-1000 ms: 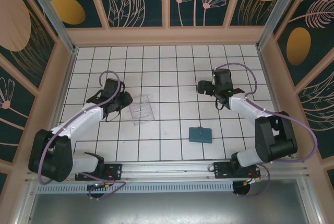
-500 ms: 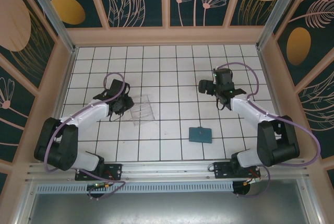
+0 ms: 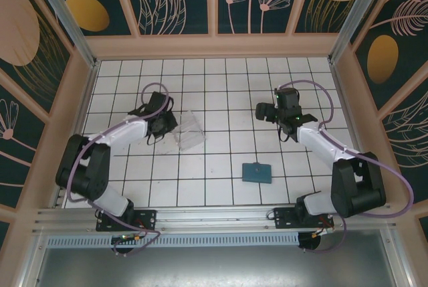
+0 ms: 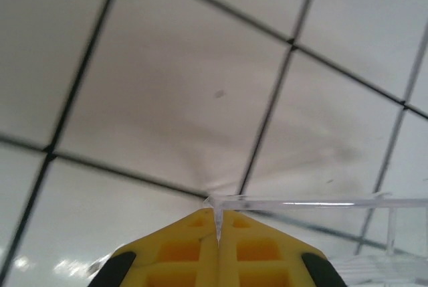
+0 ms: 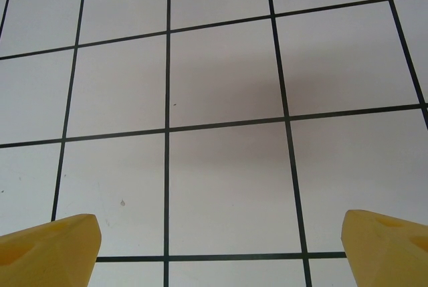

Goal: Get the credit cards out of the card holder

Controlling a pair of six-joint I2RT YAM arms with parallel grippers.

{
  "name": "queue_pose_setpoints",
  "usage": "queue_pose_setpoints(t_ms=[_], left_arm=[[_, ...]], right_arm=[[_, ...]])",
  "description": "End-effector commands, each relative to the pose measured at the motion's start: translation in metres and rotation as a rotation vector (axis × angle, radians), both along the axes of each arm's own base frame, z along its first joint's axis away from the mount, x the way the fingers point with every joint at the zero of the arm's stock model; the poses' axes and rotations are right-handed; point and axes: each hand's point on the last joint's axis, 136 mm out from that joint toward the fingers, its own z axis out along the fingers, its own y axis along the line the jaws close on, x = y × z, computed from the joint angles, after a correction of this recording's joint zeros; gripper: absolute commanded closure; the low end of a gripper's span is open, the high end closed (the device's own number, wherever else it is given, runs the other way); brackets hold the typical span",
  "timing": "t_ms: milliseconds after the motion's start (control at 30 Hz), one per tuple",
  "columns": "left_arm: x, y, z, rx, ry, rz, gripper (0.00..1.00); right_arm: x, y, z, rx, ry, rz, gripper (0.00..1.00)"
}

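Observation:
The left gripper's fingers are closed on the plastic box's edge [image 4: 234, 203] and the middle tiles [image 3: 216, 120] are clear, so it should keep going there until the box stands flat, then let go.
The card holder [image 3: 257, 172] is a flat teal wallet lying closed on the white tiles at the near centre-right, with neither gripper near it. The credit cards are hidden from view. My left gripper [image 3: 164, 125] is at the left of the floor, its yellow fingers [image 4: 180, 250] pressed together on the thin edge of a see-through plastic box [image 3: 188, 133]; the box's clear rim [image 4: 321, 203] runs off to the right in the left wrist view. My right gripper [image 3: 284, 121] hovers open over bare tiles at the far right, its fingertips [image 5: 50, 247] wide apart with nothing between them.
The tiled floor [image 3: 221, 100] is fenced by wooden walls [image 3: 214, 46] at the back and both sides. A metal rail [image 3: 214, 219] with the arm bases runs along the near edge.
My left gripper closed on the plastic box's edge and moved slightly up and right; the box shifted and tilted with it. The right arm stayed almost still.

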Motion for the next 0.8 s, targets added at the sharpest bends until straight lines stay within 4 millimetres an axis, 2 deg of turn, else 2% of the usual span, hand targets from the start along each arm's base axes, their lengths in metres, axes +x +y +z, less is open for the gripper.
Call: queue_pose_setpoints(t_ms=[0, 167, 400, 533, 633, 767], left_arm=[[0.032, -0.032, 0.016, 0.046, -0.045, -0.170, 0.95], [0.059, -0.064, 0.013, 0.161, -0.003, -0.344, 0.96], [0.075, -0.104, -0.002, 0.248, 0.067, -0.476, 0.96], [0.075, -0.115, -0.008, 0.266, 0.096, -0.483, 0.94], [0.072, -0.111, -0.011, 0.269, 0.129, -0.440, 0.92], [0.065, -0.111, -0.006, 0.258, 0.136, -0.390, 0.90]], right_arm=[[-0.003, -0.004, 0.016, -0.033, -0.032, -0.006, 0.07], [-0.011, -0.009, 0.021, -0.041, -0.024, -0.017, 0.07], [-0.023, -0.013, 0.025, -0.036, -0.007, -0.037, 0.07], [-0.029, -0.016, 0.027, -0.037, -0.008, -0.049, 0.07], [-0.032, -0.018, 0.028, -0.039, -0.002, -0.062, 0.07], [-0.033, -0.017, 0.030, -0.036, -0.002, -0.059, 0.07]])
